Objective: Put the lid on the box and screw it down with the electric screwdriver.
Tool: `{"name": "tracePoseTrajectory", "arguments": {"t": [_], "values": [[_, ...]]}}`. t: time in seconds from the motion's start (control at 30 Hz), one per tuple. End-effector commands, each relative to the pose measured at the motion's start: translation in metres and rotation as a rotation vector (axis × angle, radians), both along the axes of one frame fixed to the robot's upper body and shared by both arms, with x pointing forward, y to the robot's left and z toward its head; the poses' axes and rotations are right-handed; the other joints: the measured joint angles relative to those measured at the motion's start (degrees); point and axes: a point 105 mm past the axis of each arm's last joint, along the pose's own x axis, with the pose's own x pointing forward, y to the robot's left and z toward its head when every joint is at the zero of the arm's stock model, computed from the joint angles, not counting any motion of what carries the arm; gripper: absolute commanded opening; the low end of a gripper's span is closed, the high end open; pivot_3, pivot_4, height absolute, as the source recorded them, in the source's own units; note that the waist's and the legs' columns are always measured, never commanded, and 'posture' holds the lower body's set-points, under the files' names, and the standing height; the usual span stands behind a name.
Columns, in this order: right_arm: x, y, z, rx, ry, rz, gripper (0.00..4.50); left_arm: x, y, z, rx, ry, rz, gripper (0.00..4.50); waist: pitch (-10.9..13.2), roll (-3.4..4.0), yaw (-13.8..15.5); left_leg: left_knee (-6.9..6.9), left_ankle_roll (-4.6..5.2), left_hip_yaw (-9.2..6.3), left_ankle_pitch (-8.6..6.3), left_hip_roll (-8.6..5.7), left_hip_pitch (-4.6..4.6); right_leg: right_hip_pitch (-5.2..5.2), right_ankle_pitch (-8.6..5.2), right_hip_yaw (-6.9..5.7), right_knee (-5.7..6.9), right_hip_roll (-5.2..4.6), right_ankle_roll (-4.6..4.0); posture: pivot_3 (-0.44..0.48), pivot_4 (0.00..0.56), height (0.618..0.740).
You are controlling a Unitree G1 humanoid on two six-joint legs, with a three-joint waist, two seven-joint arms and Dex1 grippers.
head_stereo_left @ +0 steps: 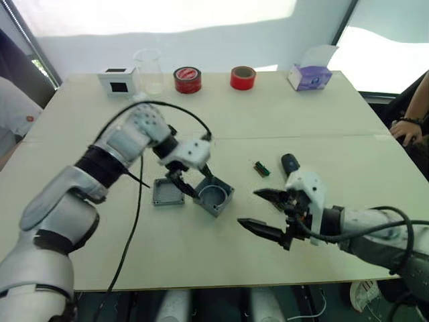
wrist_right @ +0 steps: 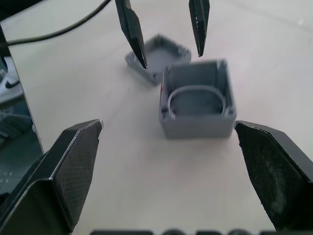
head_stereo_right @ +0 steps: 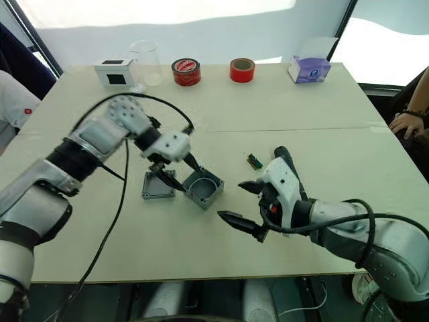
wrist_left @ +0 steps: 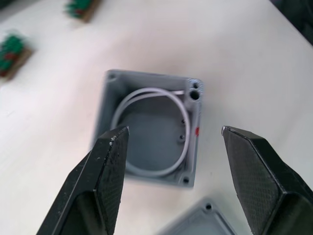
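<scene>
I expect the lid (head_stereo_left: 167,192) to settle flush over the box when I push the lid straight, because the white wire (head_stereo_left: 213,186) lies looped inside the box's sides.
The box (head_stereo_left: 214,196) stands open side up in the middle of the table, a white wire looped inside it (wrist_left: 149,169). Touching or nearly touching its left side, the lid (head_stereo_left: 167,192) lies with its ribbed inside up. My left gripper (head_stereo_left: 194,182) hangs open just above the box, its fingertips (wrist_left: 115,142) astride just one of the box's walls. A short way to the right of the box, my right gripper (head_stereo_left: 248,207) is open and empty, facing it (wrist_right: 198,105). The dark blue end of the electric screwdriver (head_stereo_left: 289,163) pokes out behind the right gripper's white housing.
A small green circuit board (head_stereo_left: 261,168) lies right of the box. Along the far edge stand a white box with a black screen (head_stereo_left: 117,80), a clear beaker (head_stereo_left: 149,70), two tape rolls (head_stereo_left: 188,79) and a purple tissue box (head_stereo_left: 310,75). A person's hand (head_stereo_left: 405,127) rests at the right edge.
</scene>
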Motion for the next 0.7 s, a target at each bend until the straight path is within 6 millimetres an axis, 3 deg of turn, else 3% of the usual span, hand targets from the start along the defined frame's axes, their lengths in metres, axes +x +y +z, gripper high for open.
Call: {"name": "tracePoseTrajectory", "arguments": {"t": [0.03,0.17,0.33,0.53,0.7], "values": [[0.001,0.014,0.012,0.004,-0.044,0.071,4.5,0.012,0.024,0.028,-0.172,0.054,0.421,3.09,0.0,0.0,-0.22,-0.02,0.01,-0.04,0.0,0.01,0.0,-0.01,-0.03,0.0,0.03,0.01,0.04,0.0,0.15,0.74],[0.004,0.027,0.012,-0.041,-0.08,0.117,4.5,0.015,0.064,0.009,-0.066,0.059,0.858,3.09,0.0,0.0,0.01,0.01,0.01,-0.07,0.0,-0.04,-0.03,0.02,-0.06,-0.01,0.11,-0.01,0.09,0.0,0.15,0.74],[0.015,0.036,0.004,-0.054,-0.098,0.129,4.5,-0.002,0.093,-0.016,-0.011,0.167,1.226,3.09,0.01,-0.03,0.12,0.02,0.0,-0.07,0.0,-0.08,-0.02,0.04,-0.05,0.0,0.12,-0.05,0.1,0.0,0.15,0.74],[0.023,0.041,-0.007,-0.036,-0.108,0.132,4.5,-0.009,0.097,-0.049,-0.032,0.314,1.371,3.09,0.0,-0.02,-0.01,0.01,-0.02,-0.05,0.01,-0.1,0.04,0.04,-0.05,0.03,0.12,-0.06,0.09,0.0,0.15,0.74],[0.024,0.04,-0.013,-0.031,-0.113,0.111,4.5,-0.01,0.099,-0.058,0.05,0.327,1.386,3.09,0.0,-0.03,0.15,-0.01,-0.2,-0.06,0.1,-0.1,-0.03,-0.09,-0.05,0.06,0.15,-0.07,0.08,0.0,0.15,0.74]]}}
